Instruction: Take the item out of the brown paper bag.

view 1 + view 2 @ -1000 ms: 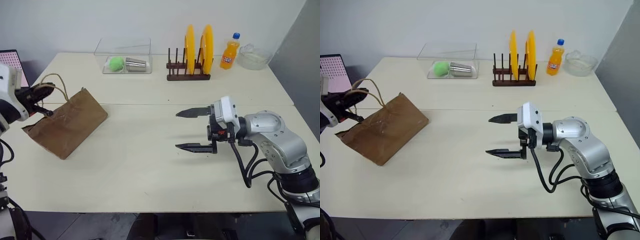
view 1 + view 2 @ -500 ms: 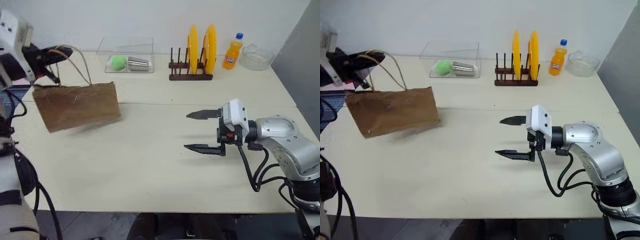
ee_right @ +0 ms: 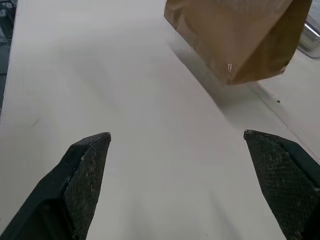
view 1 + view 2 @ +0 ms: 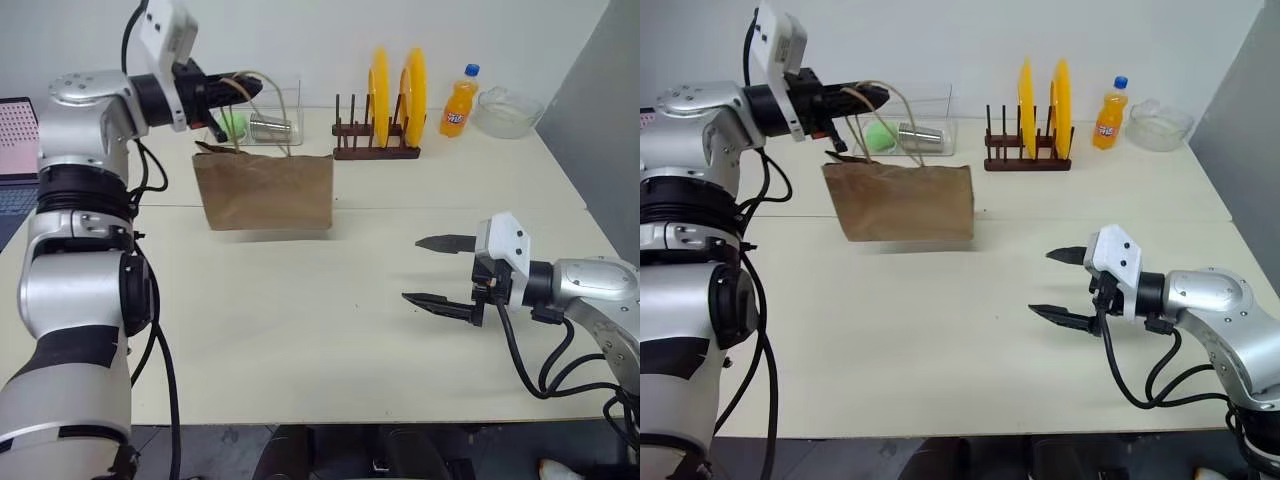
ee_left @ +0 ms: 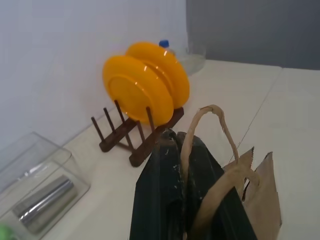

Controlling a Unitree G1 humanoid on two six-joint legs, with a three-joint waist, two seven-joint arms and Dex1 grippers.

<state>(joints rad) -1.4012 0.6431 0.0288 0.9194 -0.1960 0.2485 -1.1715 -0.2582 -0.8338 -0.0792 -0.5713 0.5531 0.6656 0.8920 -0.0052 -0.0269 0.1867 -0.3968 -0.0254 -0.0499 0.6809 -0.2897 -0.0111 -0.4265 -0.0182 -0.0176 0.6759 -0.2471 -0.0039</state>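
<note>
My left gripper is carrying the brown paper bag (image 4: 267, 195) bottom down toward the clear table before the rack (image 4: 362, 220), and I should keep carrying it there until the bag stands.
The brown paper bag (image 4: 265, 190) hangs upright over the table's far left half, with its shadow just beneath it. Its tan rope handles (image 5: 220, 120) are pinched in my left gripper (image 4: 245, 88), which is shut on them above the bag's top edge and points level. The item is hidden; I cannot see inside the bag. My right gripper (image 4: 412, 268) stands open and empty over the table's right side, well apart from the bag, its fingers (image 3: 85, 175) pointing toward the bag's lower corner (image 3: 235, 45).
Behind the bag sits a clear box (image 4: 270, 112) with a green ball and a metal cup. A wooden rack with two yellow plates (image 4: 378, 130), an orange soda bottle (image 4: 460, 102) and a glass bowl (image 4: 507, 110) line the back edge. A laptop (image 4: 18, 125) stands far left.
My left gripper has lifted the bag by its handles and carried it right and away from the table's left edge; it now hangs upright. My open right gripper has drawn back to the right.
</note>
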